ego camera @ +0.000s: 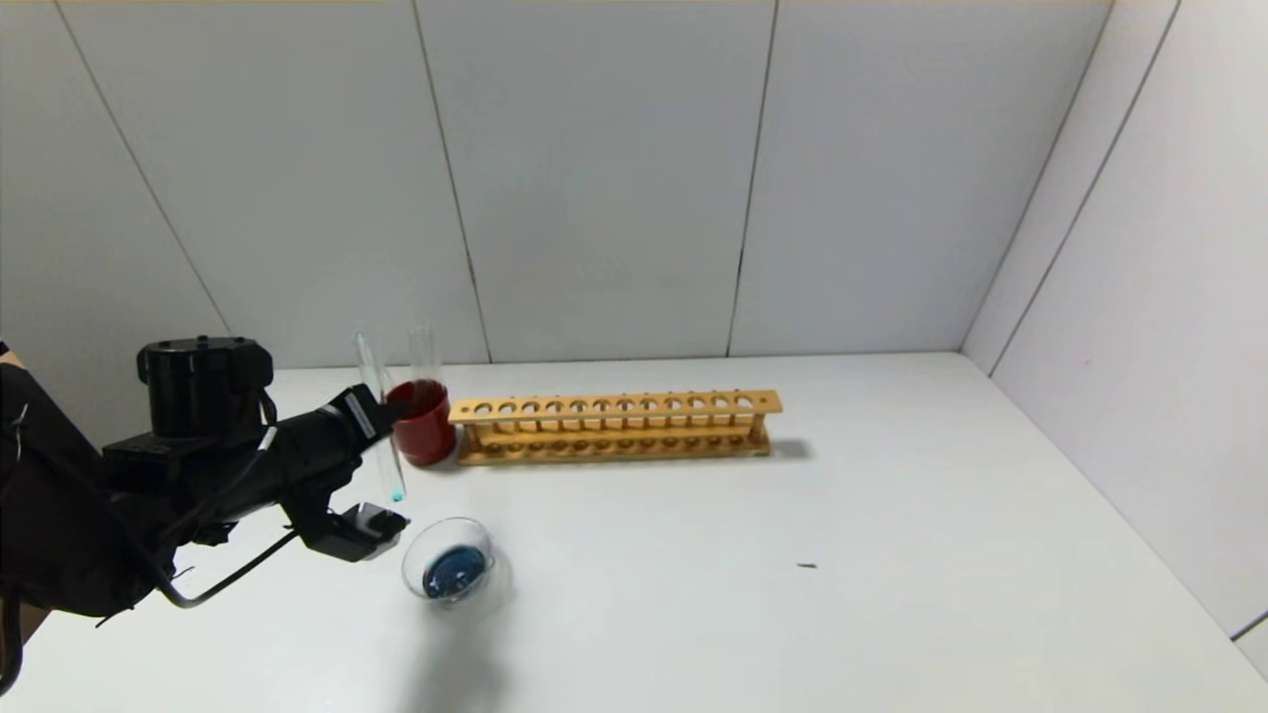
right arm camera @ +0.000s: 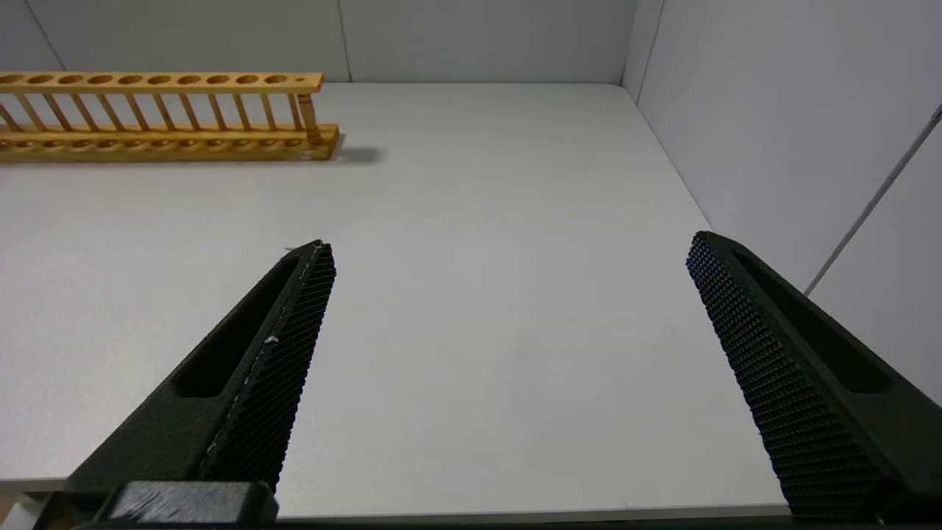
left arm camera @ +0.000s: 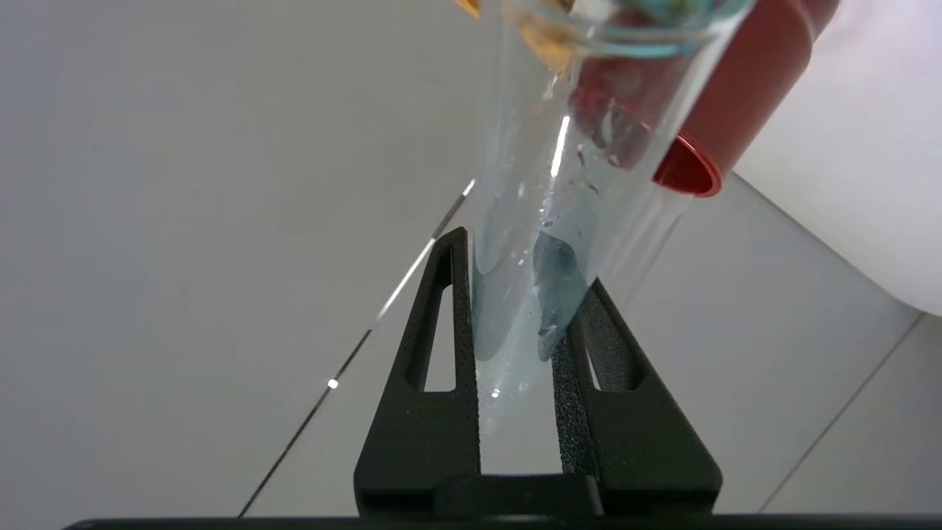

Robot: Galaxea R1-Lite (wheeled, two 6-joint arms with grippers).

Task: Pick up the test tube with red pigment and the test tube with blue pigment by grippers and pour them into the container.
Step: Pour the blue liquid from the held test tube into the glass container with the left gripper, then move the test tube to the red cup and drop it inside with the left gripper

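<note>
The test tube has its opening (ego camera: 398, 494) facing down near the container. Next, my left gripper turns it opening up first, then lowers it into the red cup (ego camera: 418, 404).
My left gripper (ego camera: 381, 422) is shut on the test tube with blue pigment (ego camera: 392, 465), gripping it at mid-length. The tube is almost upside down, with a little teal liquid at its open mouth. It hangs just behind and left of the container (ego camera: 451, 569), a small clear glass dish with blue liquid pooled in it. In the left wrist view the black fingers (left arm camera: 441, 331) clamp the blue-filmed tube (left arm camera: 530, 221). Other clear tubes (ego camera: 423, 352) stand in a dark red cup (ego camera: 424, 424), which hides their lower ends. My right gripper (right arm camera: 511, 243) is open over bare table.
A long wooden tube rack (ego camera: 614, 426) stands right of the red cup, all its holes vacant; its end also shows in the right wrist view (right arm camera: 162, 110). White walls close off the table at the back and on the right. A small dark speck (ego camera: 807, 565) lies mid-table.
</note>
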